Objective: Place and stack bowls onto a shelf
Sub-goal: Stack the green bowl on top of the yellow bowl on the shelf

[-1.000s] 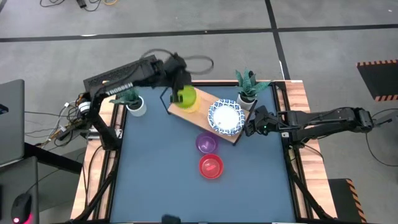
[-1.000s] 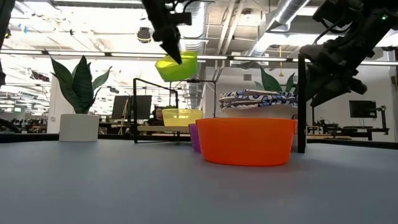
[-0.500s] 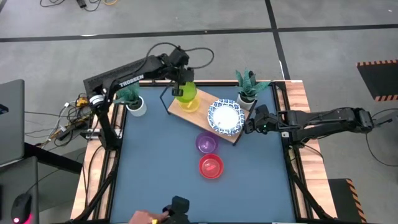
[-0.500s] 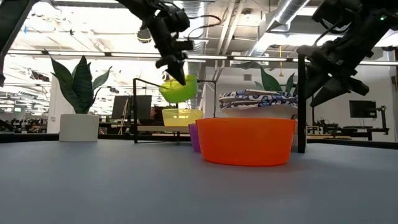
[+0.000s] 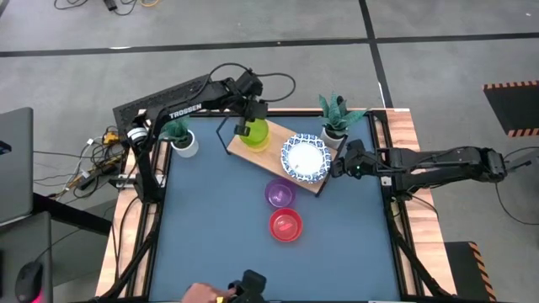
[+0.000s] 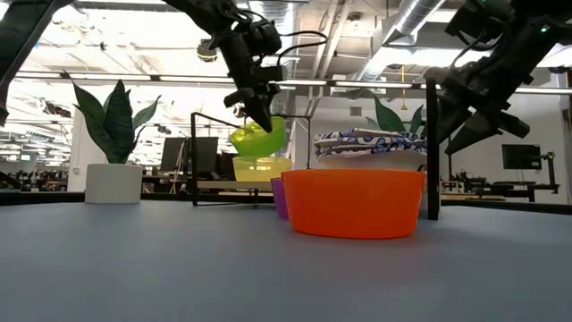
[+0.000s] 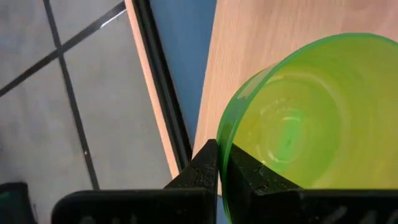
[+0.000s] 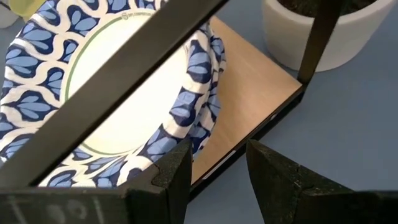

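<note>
The green bowl (image 6: 259, 141) is tilted above the opening of the yellow bowl, so next my left gripper lets go of the green bowl's rim (image 7: 250, 86), then pushes the green bowl down with closed fingers.
My left gripper (image 6: 264, 118) is shut on a green bowl (image 6: 259, 139) and holds it tilted just above the yellow bowl (image 6: 261, 167). The yellow bowl stands on the shelf (image 5: 274, 153), a light wooden board with a black wire frame. A stack of white dishes with blue rims (image 5: 305, 158) rests on the shelf's right half. In front of the shelf, a purple bowl (image 5: 280, 194) and a red bowl (image 5: 286, 225) stand on the blue table. My right gripper (image 8: 217, 168) hovers open beside the shelf's right end, by the dishes (image 8: 112, 93). My left gripper pinches the green bowl's rim (image 7: 219, 138), one finger inside the bowl and one outside. The fingers come slanting down from above. The bowl hangs tilted below them, over the yellow bowl. I cannot tell whether the two bowls touch.
Two white plant pots stand at the far corners, one on the left (image 5: 183, 141) and one on the right (image 5: 335, 135). The shelf's black wire frame (image 8: 124, 87) crosses in front of the dishes. A person's hand with a black device (image 5: 244, 284) shows at the table's near edge.
My left gripper has come down toward the yellow bowl on the shelf and has rolled at the wrist. The green bowl has sunk with it from well above the shelf to just over the yellow bowl. A person's hand has appeared at the near edge.
</note>
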You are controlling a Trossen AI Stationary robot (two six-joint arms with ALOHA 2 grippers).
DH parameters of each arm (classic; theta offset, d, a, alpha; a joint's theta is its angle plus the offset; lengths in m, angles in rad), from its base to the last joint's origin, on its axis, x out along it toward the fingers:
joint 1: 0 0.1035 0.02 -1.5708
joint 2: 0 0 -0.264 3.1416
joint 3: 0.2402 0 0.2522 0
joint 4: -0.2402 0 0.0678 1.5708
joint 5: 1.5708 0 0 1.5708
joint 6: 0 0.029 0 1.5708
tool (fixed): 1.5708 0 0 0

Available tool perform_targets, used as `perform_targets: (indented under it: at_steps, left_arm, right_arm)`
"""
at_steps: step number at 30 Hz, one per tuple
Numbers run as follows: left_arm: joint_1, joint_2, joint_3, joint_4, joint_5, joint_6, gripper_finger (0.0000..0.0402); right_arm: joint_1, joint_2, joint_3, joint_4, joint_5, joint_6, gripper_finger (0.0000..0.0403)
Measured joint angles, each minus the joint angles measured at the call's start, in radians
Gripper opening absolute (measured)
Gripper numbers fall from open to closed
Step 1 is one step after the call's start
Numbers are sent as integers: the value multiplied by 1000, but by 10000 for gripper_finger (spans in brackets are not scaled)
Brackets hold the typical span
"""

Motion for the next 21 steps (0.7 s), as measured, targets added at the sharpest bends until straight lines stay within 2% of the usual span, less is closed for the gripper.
perform_targets:
  at_steps: [3,8,21]
  left_arm:
    - [-1,17,-2,-24,13,12,0]
    - [-24,40,-1,-14,-30,39,0]
    - [-24,41,-1,-14,-56,61,0]
  right_arm:
    - [-6,0,0,0,0,-3,178]
    - [-5,0,0,0,-1,-3,178]
    - [-5,0,0,1,-3,-4,178]
